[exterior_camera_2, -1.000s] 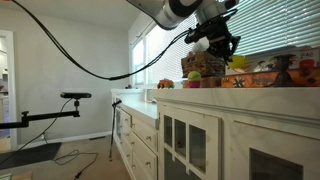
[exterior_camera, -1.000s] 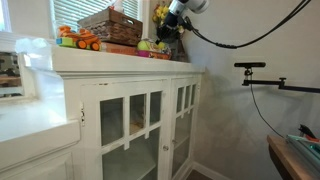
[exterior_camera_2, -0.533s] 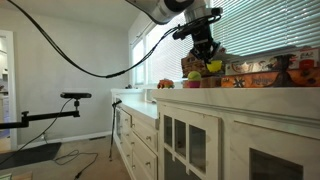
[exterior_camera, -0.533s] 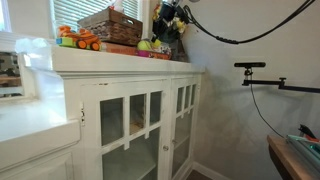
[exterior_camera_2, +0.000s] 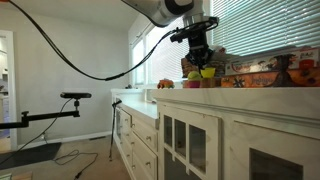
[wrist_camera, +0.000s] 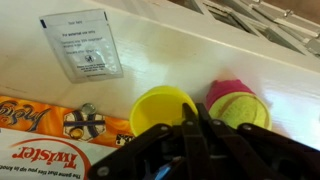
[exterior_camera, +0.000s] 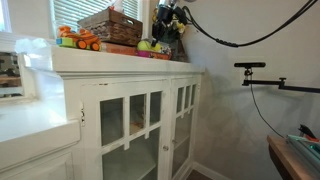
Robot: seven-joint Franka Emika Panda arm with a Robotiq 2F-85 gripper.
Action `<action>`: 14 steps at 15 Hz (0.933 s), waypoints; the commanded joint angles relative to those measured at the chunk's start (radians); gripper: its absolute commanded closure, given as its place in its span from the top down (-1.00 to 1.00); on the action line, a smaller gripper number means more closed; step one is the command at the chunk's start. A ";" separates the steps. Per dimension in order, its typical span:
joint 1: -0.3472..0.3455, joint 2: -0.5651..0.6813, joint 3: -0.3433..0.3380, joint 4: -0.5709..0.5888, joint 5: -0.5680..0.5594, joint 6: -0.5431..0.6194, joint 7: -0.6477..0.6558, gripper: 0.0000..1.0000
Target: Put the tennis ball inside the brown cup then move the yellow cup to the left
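Observation:
My gripper should go on lowering the yellow cup (exterior_camera_2: pixel 208 73), which is upright above clear cabinet top (exterior_camera_2: pixel 208 86) beside the white packet, until the cup's base rests there, before it lets go.
In the wrist view the yellow cup (wrist_camera: pixel 160 108) hangs from my gripper above the white cabinet top. Right beside it the tennis ball (wrist_camera: pixel 243 108) sits inside a reddish-pink cup (wrist_camera: pixel 222 90). My gripper (wrist_camera: pixel 194 108) is over the yellow cup's right rim, between the two cups. Its fingers are closed together, apparently pinching that rim. In both exterior views the gripper (exterior_camera: pixel 167 24) (exterior_camera_2: pixel 200 60) hangs low over the cabinet top, with a yellow-green patch (exterior_camera_2: pixel 207 72) just below it.
A Twister game box (wrist_camera: pixel 50 150) lies close beside the yellow cup and a white packet (wrist_camera: pixel 85 45) lies further along the top. A wicker basket (exterior_camera: pixel 110 25), an orange toy truck (exterior_camera: pixel 78 40) and yellow flowers (exterior_camera: pixel 160 12) share the cabinet top (exterior_camera: pixel 110 62).
Over the last second the gripper has swung sideways along the cabinet top and dropped lower toward the reddish-pink cup. In the last half second it moved only slightly.

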 commanded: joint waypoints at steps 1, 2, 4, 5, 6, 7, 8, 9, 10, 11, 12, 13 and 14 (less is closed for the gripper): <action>0.005 0.034 -0.005 0.040 -0.042 -0.038 -0.039 -0.97; 0.005 0.038 -0.005 0.039 -0.048 -0.035 -0.043 -0.97; 0.004 0.047 -0.005 0.040 -0.056 -0.030 -0.051 -0.97; 0.003 0.050 -0.004 0.039 -0.059 -0.029 -0.055 -0.97; 0.003 0.052 -0.004 0.038 -0.060 -0.030 -0.058 -0.97; 0.002 0.055 -0.003 0.039 -0.061 -0.032 -0.059 -0.97; 0.002 0.056 -0.003 0.039 -0.061 -0.034 -0.060 -0.97; 0.002 0.057 -0.003 0.039 -0.062 -0.035 -0.061 -0.97; 0.002 0.058 -0.003 0.040 -0.062 -0.036 -0.060 -0.97; 0.002 0.059 -0.003 0.040 -0.062 -0.038 -0.062 -0.97; 0.002 0.059 -0.002 0.040 -0.062 -0.039 -0.062 -0.97; 0.003 0.057 -0.002 0.039 -0.061 -0.041 -0.059 -0.79; 0.003 0.057 -0.002 0.038 -0.062 -0.043 -0.059 -0.36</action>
